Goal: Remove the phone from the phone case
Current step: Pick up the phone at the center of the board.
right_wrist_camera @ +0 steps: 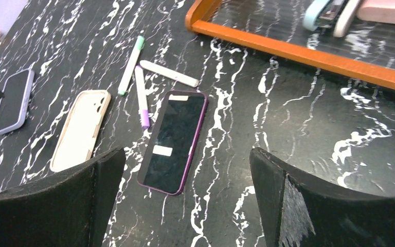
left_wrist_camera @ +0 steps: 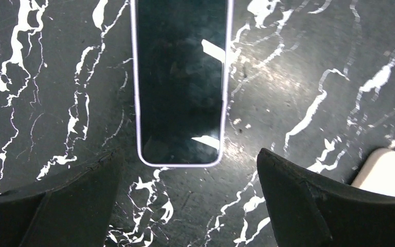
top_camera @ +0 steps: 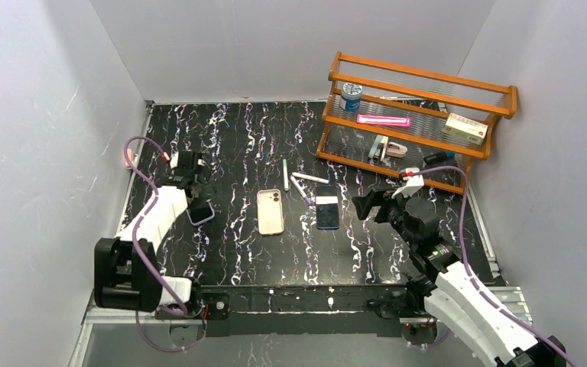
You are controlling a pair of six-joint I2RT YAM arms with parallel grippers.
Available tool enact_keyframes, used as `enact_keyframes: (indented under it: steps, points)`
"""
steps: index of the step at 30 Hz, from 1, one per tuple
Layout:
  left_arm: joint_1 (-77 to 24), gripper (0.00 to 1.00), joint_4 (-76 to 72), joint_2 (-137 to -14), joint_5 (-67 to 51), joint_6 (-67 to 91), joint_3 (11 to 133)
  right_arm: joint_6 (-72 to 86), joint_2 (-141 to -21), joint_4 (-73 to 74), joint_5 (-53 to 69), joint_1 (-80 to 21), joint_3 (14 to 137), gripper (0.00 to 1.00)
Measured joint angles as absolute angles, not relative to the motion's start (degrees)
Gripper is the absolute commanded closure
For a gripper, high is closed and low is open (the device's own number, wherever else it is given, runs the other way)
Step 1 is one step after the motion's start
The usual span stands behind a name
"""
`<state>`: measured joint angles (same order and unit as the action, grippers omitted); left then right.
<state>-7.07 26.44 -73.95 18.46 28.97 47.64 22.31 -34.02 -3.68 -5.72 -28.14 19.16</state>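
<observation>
My left gripper's open fingers are lined up with the lavender-rimmed phone's narrow width (left_wrist_camera: 180, 154). I should keep lowering them until they are on either side of its long edges (left_wrist_camera: 224, 110), then close them.
A phone with a lavender rim (left_wrist_camera: 180, 77) lies screen up on the black marble table, just beyond my left gripper (left_wrist_camera: 186, 154), which is open and empty, one finger on each side of the phone's near end. In the top view the left gripper (top_camera: 196, 200) hovers over this phone (top_camera: 203, 214). A cream phone case (top_camera: 270, 211) lies flat at mid table. A dark phone in a purple case (right_wrist_camera: 174, 141) lies screen up to its right. My right gripper (right_wrist_camera: 186, 152) is open and empty, to the right of the purple-cased phone (top_camera: 327, 207).
Three pens (top_camera: 298, 182) lie behind the two middle phones. An orange wooden shelf (top_camera: 416, 122) with a can, a pink item, a box and a stapler stands at the back right. White walls enclose the table.
</observation>
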Motion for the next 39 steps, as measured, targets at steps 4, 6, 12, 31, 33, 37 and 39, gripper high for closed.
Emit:
enact_keyframes:
  steps: [4,6,12,31,33,37,39]
  points:
    - [-2.5,0.02,25.9,-78.7,15.7,27.6,48.9,22.9,-30.8,-4.5,-9.9,-28.1,17.4,0.01]
    - [-0.8,0.02,25.4,-81.6,14.0,27.0,49.9,23.9,-29.2,-4.6,-11.7,-28.1,16.0,0.01]
    - [3.1,0.02,23.9,-87.2,9.2,25.4,50.7,25.3,-26.8,-4.5,-14.2,-28.1,15.1,0.01]
    - [4.9,0.12,25.7,-94.7,5.5,21.3,55.2,26.7,-29.0,-5.4,-14.8,-28.1,15.1,0.01]
    - [4.9,0.12,26.0,-95.1,5.5,20.8,55.7,26.7,-29.7,-6.1,-14.2,-28.1,15.1,0.01]
    - [4.9,0.09,26.3,-95.2,5.5,20.3,55.8,26.5,-31.6,-6.4,-12.6,-28.1,15.1,0.01]
    - [4.6,0.08,26.5,-95.5,5.6,19.9,56.0,26.3,-32.6,-6.5,-11.6,-28.1,15.1,0.01]
